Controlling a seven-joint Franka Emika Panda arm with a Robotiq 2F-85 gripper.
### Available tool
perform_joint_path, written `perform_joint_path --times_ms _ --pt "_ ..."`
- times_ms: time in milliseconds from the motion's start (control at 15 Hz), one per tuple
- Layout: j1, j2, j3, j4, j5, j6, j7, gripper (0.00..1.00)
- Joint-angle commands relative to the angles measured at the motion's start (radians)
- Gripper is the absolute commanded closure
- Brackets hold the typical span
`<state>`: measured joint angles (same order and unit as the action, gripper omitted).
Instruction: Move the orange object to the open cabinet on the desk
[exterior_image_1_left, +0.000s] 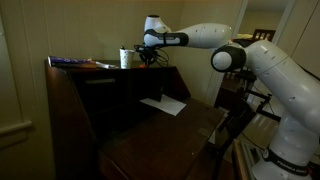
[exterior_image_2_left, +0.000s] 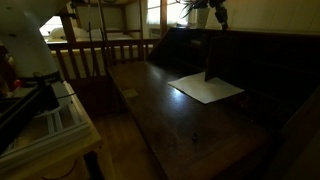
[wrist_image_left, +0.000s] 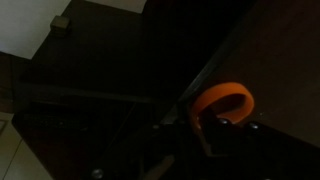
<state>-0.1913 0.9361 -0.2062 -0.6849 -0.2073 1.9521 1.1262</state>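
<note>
I should back my gripper clear of the desk top's edge and lower it before reaching in, because the orange object hangs over the desk top, above the open cabinet.
The orange object is a small orange loop, seen in the wrist view and the first exterior view, close against my dark fingers. My gripper is closing on it. In both exterior views the gripper hangs at the narrow top of the dark wooden desk, beside a white cup. The open cabinet is the shadowed recess below the gripper. Its drop-down flap lies open in front.
A white sheet of paper lies on the flap. A long blue-and-reddish book lies on the desk top beyond the cup. A wooden railing and a white rack stand off the desk.
</note>
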Motion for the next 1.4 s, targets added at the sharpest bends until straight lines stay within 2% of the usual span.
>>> perform_joint_path --times_ms 0,67,267,667,1000,1333 --pt "-0.023 -0.032 0.021 -0.017 0.029 -0.034 -0.022 1.00" --pt "-0.025 -0.047 0.025 -0.033 0.028 -0.033 -0.036 1.00" --pt "-0.049 -0.128 0.083 -0.136 0.040 0.035 -0.220 1.00" --pt "-0.121 -0.267 0.196 -0.408 0.072 0.186 -0.531 1.00" --pt "-0.245 -0.366 0.311 -0.627 0.157 0.304 -0.844 1.00" --pt "-0.406 -0.508 0.408 -0.847 0.270 0.258 -1.210 1.00"
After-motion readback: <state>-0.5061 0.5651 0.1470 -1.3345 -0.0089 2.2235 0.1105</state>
